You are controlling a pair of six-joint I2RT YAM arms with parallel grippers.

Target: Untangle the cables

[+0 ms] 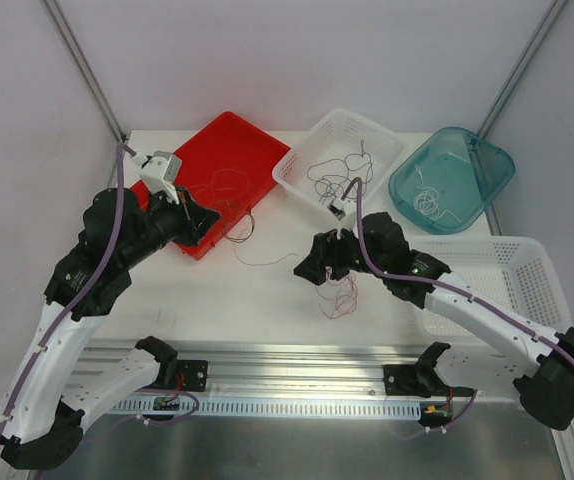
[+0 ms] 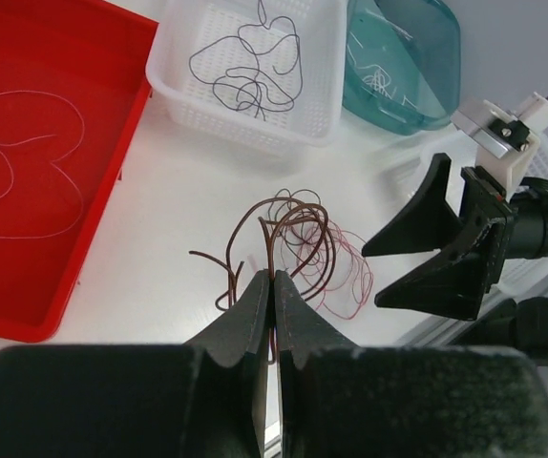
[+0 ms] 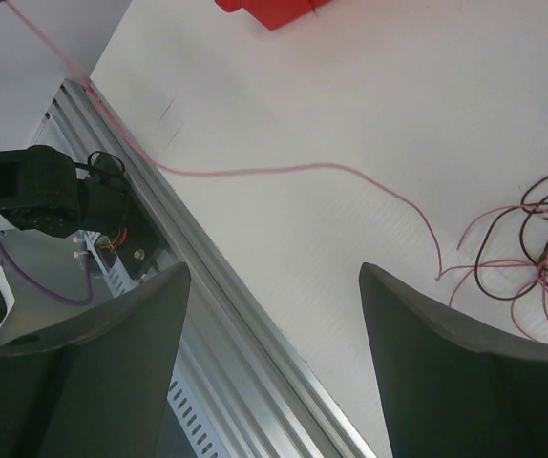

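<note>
The red-brown cable (image 1: 251,230) is in my left gripper beside the red tray, far from the larger white basket, so my left gripper should pass the cable to my right gripper (image 1: 313,264).
My left gripper (image 2: 274,277) is shut on a dark red-brown looped cable (image 2: 298,224) and holds it off the table beside the red tray (image 1: 217,135); in the top view this gripper (image 1: 205,222) sits at the tray's near corner. A thin red cable tangle (image 1: 342,295) lies on the table below my right gripper (image 1: 309,266), which is open and empty. In the right wrist view the open gripper (image 3: 274,272) faces the table edge, the tangle (image 3: 532,253) at right and a long pink strand (image 3: 284,172) trailing left.
A pale looped cable (image 2: 26,162) lies in the red tray. A black cable (image 1: 332,172) lies in the small white basket (image 1: 297,165). A whitish cable (image 1: 429,200) lies in the teal bin (image 1: 487,160). A larger white basket (image 1: 507,300) stands at right. An aluminium rail (image 1: 297,370) runs along the front edge.
</note>
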